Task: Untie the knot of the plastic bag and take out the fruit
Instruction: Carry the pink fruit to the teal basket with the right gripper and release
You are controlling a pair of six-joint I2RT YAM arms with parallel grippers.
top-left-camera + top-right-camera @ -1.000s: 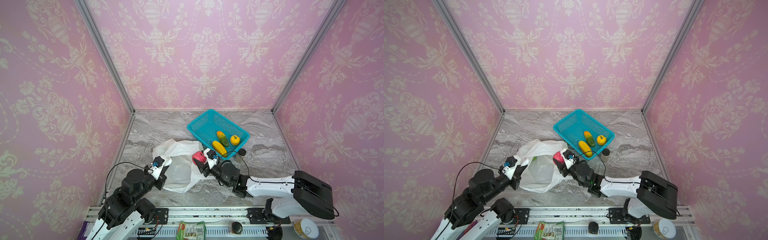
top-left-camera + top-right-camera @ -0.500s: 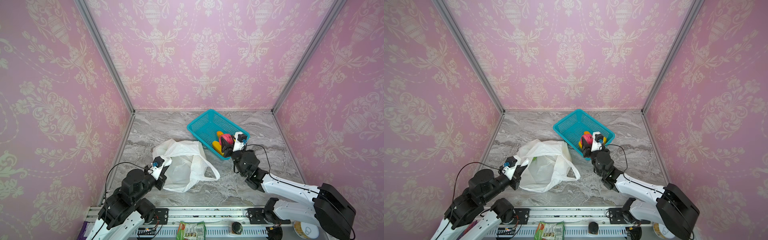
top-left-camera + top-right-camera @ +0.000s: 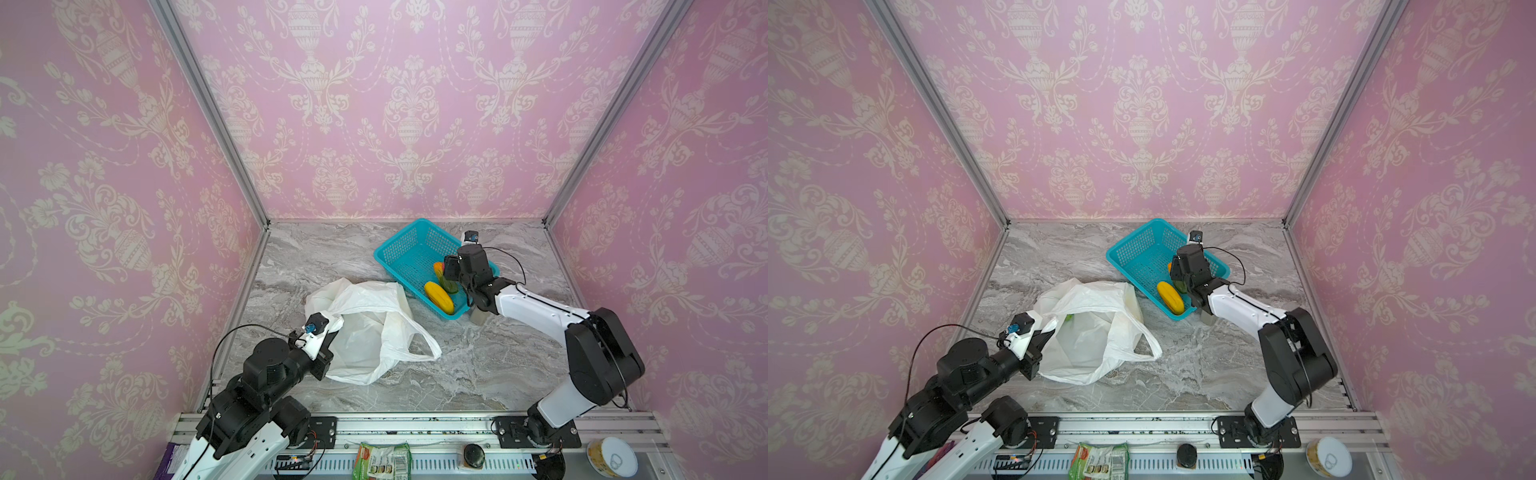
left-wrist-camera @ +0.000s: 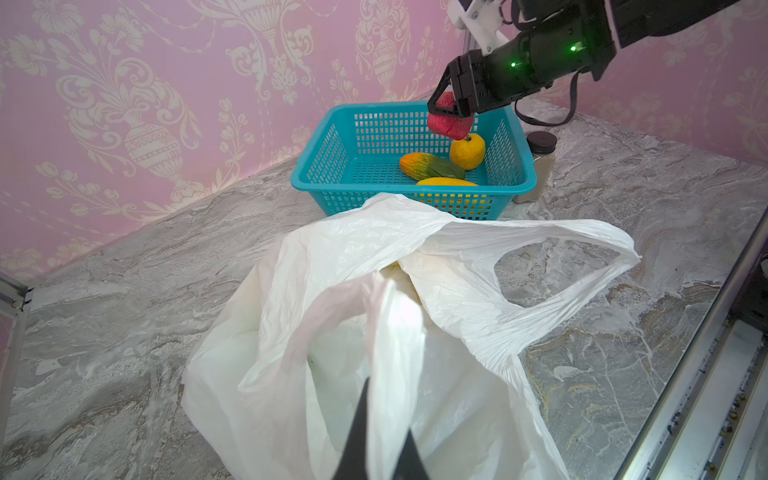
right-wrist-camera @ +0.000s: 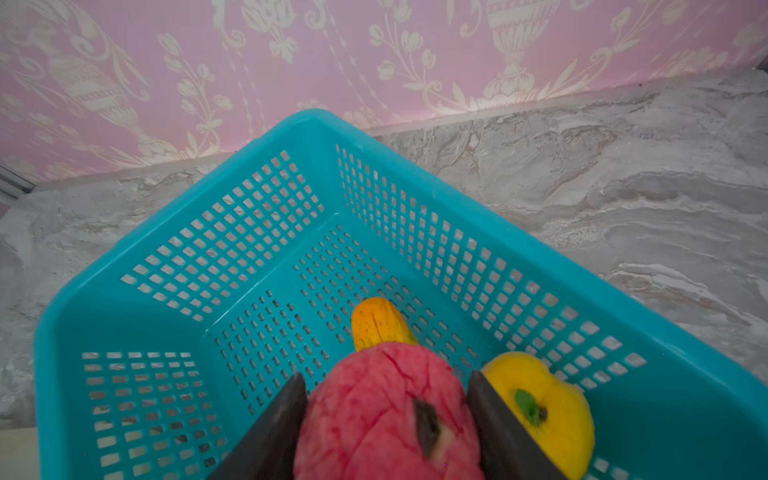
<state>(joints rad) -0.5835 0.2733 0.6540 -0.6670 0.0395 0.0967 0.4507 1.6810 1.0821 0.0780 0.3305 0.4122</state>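
My right gripper should keep lowering the pink-red fruit [image 5: 376, 416], which hangs over the teal basket, toward the basket's free bottom [image 5: 440, 326] next to the orange-green mango and let go there.
The white plastic bag [image 3: 365, 328] [image 3: 1092, 332] [image 4: 415, 257] lies open on the marble. Its loop handle [image 4: 582, 282] hangs loose, and no knot shows. My left gripper [image 4: 386, 407] [image 3: 1050, 330] is shut on a strip of the bag's rim at its near left side. My right gripper [image 5: 386, 390] [image 4: 451, 116] [image 3: 446, 270] is shut on a pink-red fruit [image 5: 382, 415] [image 4: 451, 124], held just above the teal basket [image 3: 399, 245] [image 5: 124, 270]. In the basket lie a yellow banana-shaped fruit [image 3: 439, 297] [image 4: 446, 182], an orange-green mango [image 4: 430, 166] [image 5: 378, 322] and a yellow bell pepper [image 4: 467, 151] [image 5: 540, 407].
A small dark-lidded jar [image 4: 540, 162] [image 3: 478, 316] stands against the basket's near right side, under my right forearm. On the front rail sit a snack packet [image 3: 382, 459] and a tin can [image 3: 611, 455]. Pink walls close in three sides.
My right gripper has carried the pink-red fruit from the bag's mouth rightward and back to above the basket. The left gripper has stayed put on the bag.
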